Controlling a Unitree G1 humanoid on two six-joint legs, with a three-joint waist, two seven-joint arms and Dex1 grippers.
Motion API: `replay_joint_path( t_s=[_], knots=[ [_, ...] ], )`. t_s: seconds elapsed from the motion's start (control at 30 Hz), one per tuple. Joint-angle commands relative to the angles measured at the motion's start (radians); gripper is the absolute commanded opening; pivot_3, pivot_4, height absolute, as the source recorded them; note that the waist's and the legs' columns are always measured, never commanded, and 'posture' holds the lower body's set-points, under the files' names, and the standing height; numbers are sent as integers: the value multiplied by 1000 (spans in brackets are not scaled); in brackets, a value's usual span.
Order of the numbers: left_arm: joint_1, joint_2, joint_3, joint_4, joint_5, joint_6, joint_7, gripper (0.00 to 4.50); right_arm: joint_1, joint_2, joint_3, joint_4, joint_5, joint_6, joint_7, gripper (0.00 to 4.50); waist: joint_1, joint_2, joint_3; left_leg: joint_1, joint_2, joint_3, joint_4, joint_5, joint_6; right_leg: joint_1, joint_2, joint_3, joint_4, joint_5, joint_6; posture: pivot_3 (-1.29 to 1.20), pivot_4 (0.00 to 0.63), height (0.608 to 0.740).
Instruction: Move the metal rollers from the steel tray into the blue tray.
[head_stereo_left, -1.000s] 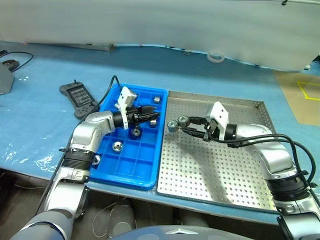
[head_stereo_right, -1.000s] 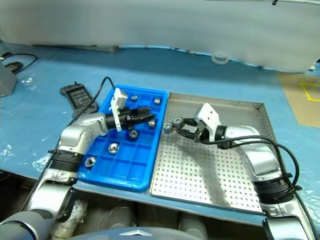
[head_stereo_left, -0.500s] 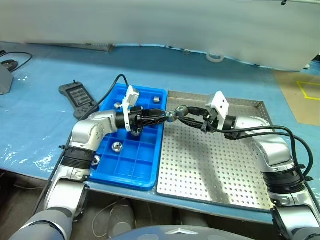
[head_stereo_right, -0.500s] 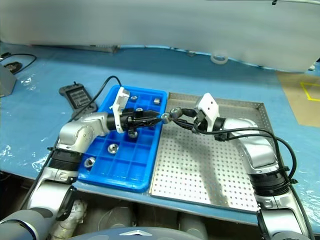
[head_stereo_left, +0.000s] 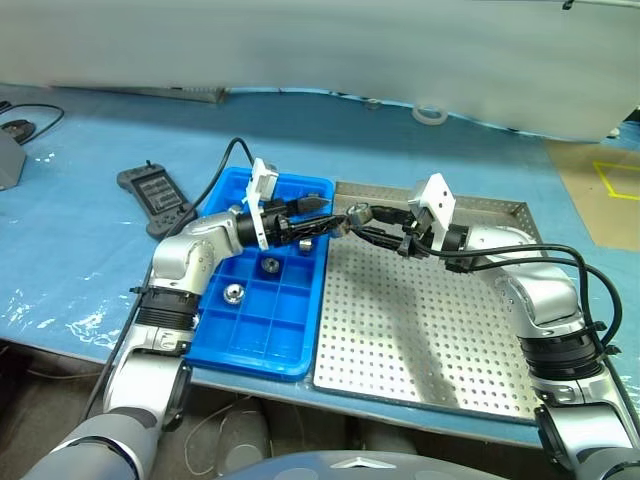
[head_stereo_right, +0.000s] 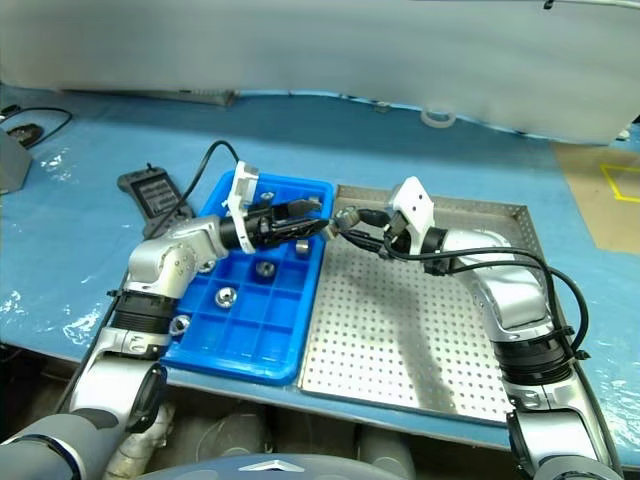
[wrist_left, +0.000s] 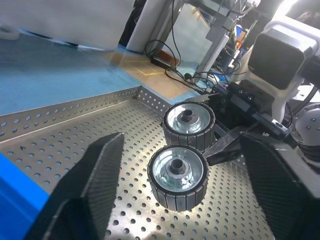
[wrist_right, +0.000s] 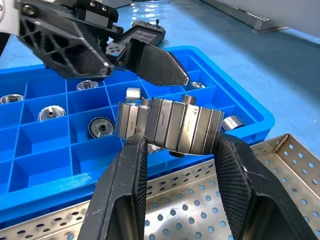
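My right gripper is holding metal rollers side by side. Next, my left gripper takes only the nearer roller and puts it in an empty blue tray compartment.
One metal roller sits between the fingers of my right gripper, which is shut on it, and a second sits against it beyond the fingertips. They hang above the seam between the blue tray and the steel tray. My left gripper faces them from over the blue tray, open, with its fingers spread wide either side of the rollers and not touching them. Several more rollers lie in the blue tray's compartments. The steel tray's perforated floor is bare.
A black handheld controller lies left of the blue tray. A tape roll sits at the back of the blue table cover. Brown board with yellow tape lies at the far right.
My right gripper carried the rollers left and up, from over the steel tray to the trays' seam. My left gripper swung right to meet them and opened.
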Motion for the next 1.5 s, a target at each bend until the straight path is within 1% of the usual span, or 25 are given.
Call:
replay_joint_path(
  t_s=[0.03,0.2,0.47,0.6,1.13,1.17,1.2,1.3,1.5],
  knots=[
    [10,8,-13,-62,-23,16,-30,4431,-25,-5,-21,-33,14,-6,3,1570,1,0,0,0,0,0,0,0,0,0,0,0,0,0,0,-97,150,740],
    [19,-16,-21,-51,-12,6,-9,4431,-43,3,-27,-38,27,5,0,1570,1,0,0,0,0,0,0,0,0,0,0,0,0,0,0,-96,150,740],
    [-18,-61,19,-1,-26,-9,26,4431,-46,6,-27,-46,34,19,-3,1570,0,0,0,0,0,0,0,0,0,0,0,0,0,0,0,-102,150,740],
    [-17,-57,7,15,-5,1,36,4431,-44,5,-29,-47,32,20,-5,1570,0,0,0,0,0,0,0,0,0,0,0,0,0,0,0,-104,150,740],
    [-9,-56,-11,11,-3,28,36,4431,-43,5,-24,-39,22,13,-7,1570,1,0,0,0,0,0,0,0,0,0,0,0,0,0,0,-103,150,740],
    [-10,-56,-10,13,-1,26,37,4051,-43,5,-24,-38,22,13,-7,1570,1,0,0,0,0,0,0,0,0,0,0,0,0,0,0,-103,150,740],
    [-11,-55,-12,15,0,24,35,3882,-43,5,-23,-37,22,13,-7,1570,1,0,0,0,0,0,0,0,0,0,0,0,0,0,0,-103,150,740],
    [-15,-56,-14,13,5,26,40,2914,-44,5,-23,-35,20,13,-6,1570,0,0,0,0,0,0,0,0,0,0,0,0,0,0,0,-99,150,740],
    [-21,-59,-12,12,4,26,42,2914,-45,5,-23,-34,19,10,-5,1570,1,0,0,0,0,0,0,0,0,0,0,0,0,0,0,-99,150,740]
  ],
)
